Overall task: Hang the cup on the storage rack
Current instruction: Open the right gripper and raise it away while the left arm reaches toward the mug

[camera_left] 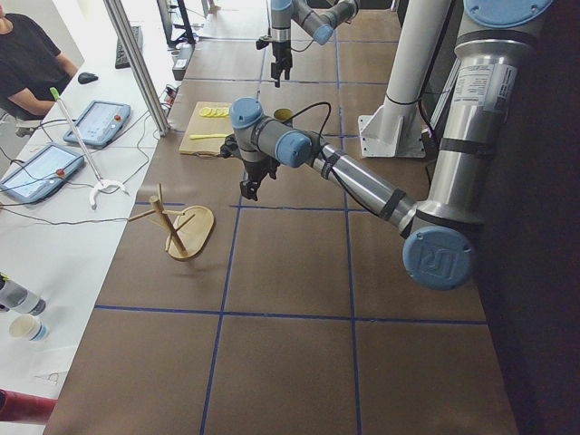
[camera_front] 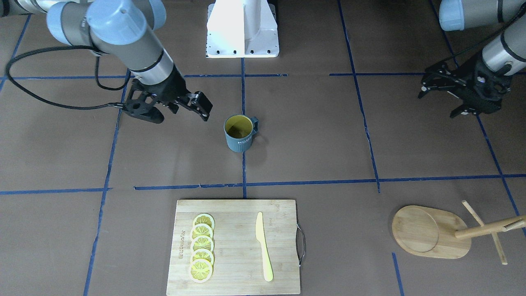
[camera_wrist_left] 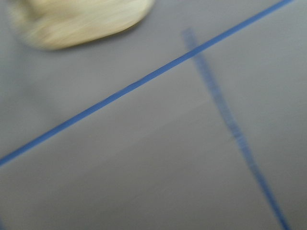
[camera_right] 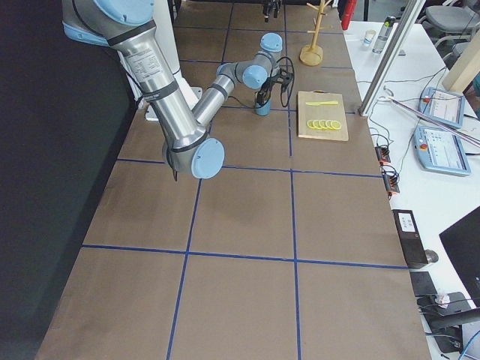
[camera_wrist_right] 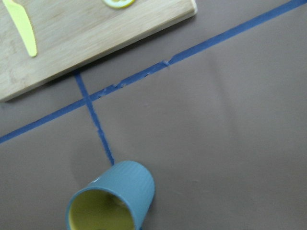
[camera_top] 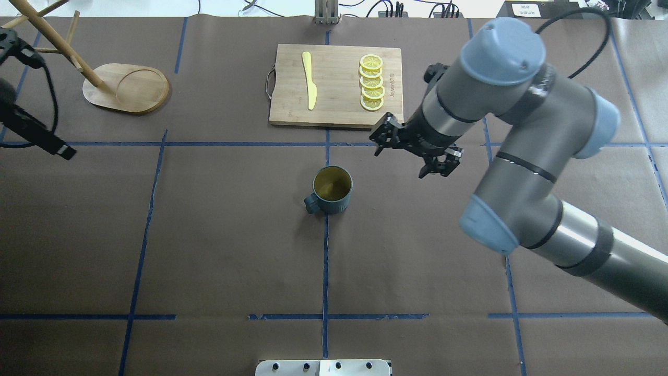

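I expect the cup to slip opening-first over the rack's slim peg when I hang it, because the peg sticks out and the cup's opening is wide.
The dark blue-grey cup with a yellow interior stands upright on the table's middle, handle toward the robot's left; it also shows in the overhead view and at the bottom of the right wrist view. My right gripper is open and empty, above the table just beside the cup, apart from it. The wooden storage rack stands at the far left corner, nothing on its pegs. My left gripper is open and empty, well away from both cup and rack.
A bamboo cutting board with several lemon slices and a yellow knife lies at the table's far edge, beyond the cup. Blue tape lines cross the brown table. The left wrist view is blurred, showing the rack's base.
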Controlling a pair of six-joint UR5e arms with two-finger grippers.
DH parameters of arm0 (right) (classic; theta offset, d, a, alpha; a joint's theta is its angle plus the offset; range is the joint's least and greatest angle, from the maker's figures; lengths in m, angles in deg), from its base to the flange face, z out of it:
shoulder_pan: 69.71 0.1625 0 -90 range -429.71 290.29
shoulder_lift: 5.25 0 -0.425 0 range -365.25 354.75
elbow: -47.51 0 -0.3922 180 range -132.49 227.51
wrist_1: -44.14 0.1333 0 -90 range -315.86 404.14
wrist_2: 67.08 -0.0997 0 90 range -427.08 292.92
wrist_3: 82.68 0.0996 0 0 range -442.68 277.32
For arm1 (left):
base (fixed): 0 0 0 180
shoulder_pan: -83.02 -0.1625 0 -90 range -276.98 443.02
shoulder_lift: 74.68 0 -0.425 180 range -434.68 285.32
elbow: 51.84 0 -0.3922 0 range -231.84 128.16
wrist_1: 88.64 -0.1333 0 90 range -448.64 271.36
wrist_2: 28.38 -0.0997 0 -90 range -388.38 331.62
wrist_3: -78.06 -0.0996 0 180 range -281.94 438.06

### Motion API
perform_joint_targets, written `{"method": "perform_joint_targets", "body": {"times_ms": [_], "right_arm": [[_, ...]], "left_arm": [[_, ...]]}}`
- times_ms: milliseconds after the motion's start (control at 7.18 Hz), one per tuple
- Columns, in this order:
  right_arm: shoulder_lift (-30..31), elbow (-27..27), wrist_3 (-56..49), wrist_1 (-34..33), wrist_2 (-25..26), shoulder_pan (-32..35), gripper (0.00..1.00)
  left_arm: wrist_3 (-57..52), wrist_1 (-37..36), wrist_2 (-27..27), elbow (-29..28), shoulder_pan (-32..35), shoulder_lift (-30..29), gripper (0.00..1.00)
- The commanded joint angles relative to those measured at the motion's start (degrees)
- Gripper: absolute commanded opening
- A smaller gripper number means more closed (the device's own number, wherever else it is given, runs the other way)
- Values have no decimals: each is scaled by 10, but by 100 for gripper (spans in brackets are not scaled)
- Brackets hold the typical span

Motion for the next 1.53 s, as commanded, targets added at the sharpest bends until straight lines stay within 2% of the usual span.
{"method": "perform_joint_targets", "body": {"times_ms": [0, 139, 278, 418, 557, 696, 835, 975, 1114, 1392], "right_arm": [[77, -31, -62, 0, -54, 78, 100], [98, -34, -107, 0, -69, 106, 100], [120, -31, -148, 0, -69, 136, 100], [149, -33, -210, 0, -70, 166, 100], [163, -33, -232, 1, -73, 177, 100], [167, -31, -233, 1, -73, 177, 100], [167, -29, -233, 1, -73, 177, 100], [167, -29, -233, 1, -72, 176, 100], [167, -29, -233, 1, -72, 176, 100], [167, -26, -237, 1, -71, 176, 100]], "left_arm": [[233, 157, -49, 0, -121, -48, 100], [287, 251, -192, -16, -207, -65, 99], [286, 326, -279, -55, -288, -81, 99], [268, 445, -344, -119, -310, -106, 91], [253, 541, -365, -176, -327, -127, 91], [251, 641, -367, -232, -330, -132, 98], [251, 760, -367, -297, -334, -147, 98], [251, 788, -374, -330, -351, -168, 97], [249, 796, -439, -334, -385, -169, 97], [222, 799, -459, -333, -400, -170, 97]]}}
